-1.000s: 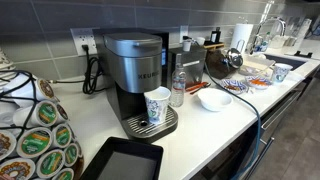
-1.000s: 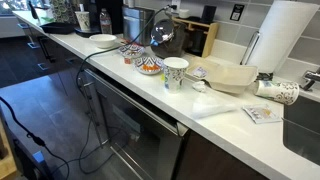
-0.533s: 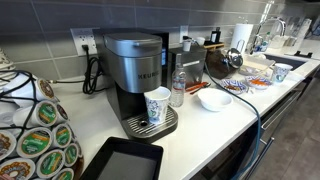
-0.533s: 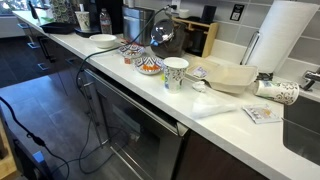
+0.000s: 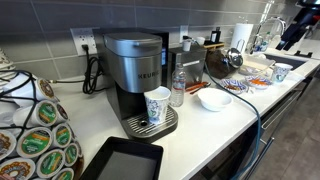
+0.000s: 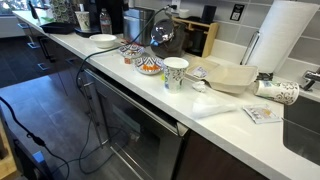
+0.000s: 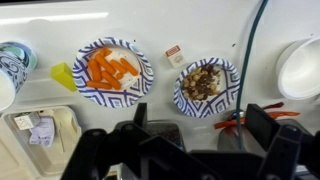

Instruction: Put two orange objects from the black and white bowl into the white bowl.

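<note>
My open fingers are not yet above the orange pieces point(image 7: 112, 68), which lie uncovered and clear of the dark teal cable. My gripper should next move over to them, go down and close around one orange piece point(image 7: 109, 80).
In the wrist view a dark-patterned white bowl point(image 7: 113, 68) holds several orange pieces point(image 7: 110, 68). The plain white bowl point(image 7: 300, 68) is cut off by the right edge. Between them stands a second patterned bowl point(image 7: 207, 84) with brown food. My gripper point(image 7: 200, 125) hangs high above the counter, open and empty, its dark fingers point(image 7: 262, 120) wide apart at the bottom of the view. In both exterior views the white bowl point(image 5: 214, 99) point(image 6: 103, 40) and the orange-filled bowl point(image 5: 258, 80) point(image 6: 150, 66) stand on the counter. My arm point(image 5: 300, 25) shows at the top right corner.
A dark teal cable point(image 7: 255, 50) runs past the brown-food bowl. A paper cup point(image 7: 12, 62) point(image 6: 175, 72), a yellow piece point(image 7: 64, 76) and a small packet point(image 7: 174, 56) lie near the bowls. A coffee machine point(image 5: 135, 75), bottle point(image 5: 178, 88) and paper towel roll point(image 6: 275, 40) stand along the wall.
My arm has come into sight at the top right corner of an exterior view. The bowls and other things have not moved.
</note>
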Robot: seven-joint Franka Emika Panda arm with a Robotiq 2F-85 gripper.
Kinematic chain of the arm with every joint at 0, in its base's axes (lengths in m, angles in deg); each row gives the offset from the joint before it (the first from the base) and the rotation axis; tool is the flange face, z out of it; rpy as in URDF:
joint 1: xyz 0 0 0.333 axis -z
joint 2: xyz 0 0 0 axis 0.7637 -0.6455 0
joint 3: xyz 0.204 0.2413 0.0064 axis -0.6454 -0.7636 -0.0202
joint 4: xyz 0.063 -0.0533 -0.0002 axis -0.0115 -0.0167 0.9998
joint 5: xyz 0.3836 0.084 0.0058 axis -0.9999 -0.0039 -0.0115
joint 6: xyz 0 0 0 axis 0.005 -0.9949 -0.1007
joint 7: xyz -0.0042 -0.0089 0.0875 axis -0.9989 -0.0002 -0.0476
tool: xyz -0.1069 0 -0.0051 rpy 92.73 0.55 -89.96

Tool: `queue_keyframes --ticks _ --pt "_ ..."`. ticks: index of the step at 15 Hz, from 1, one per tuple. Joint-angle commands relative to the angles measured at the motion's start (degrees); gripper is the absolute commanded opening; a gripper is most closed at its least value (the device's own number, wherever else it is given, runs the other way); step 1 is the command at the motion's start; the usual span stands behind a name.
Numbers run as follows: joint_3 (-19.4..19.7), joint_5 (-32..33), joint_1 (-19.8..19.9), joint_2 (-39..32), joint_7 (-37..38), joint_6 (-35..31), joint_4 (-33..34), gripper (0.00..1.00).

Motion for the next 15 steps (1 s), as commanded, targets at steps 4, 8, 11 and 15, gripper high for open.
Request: queue_keyframes --ticks 4,8,11,15 --pt "-4.11 1.0 8.84 -17.77 -0.99 8.32 15.32 1.0" --pt "-6.34 0.44 11.48 -17.87 -3.3 9.47 15.3 1.0" --pt "-6.74 1.3 11.71 -18.1 -5.23 5.8 14.89 1.0" --pt "-7.36 4.54 12.11 -20.51 -4.32 -11.59 11.38 1.0"
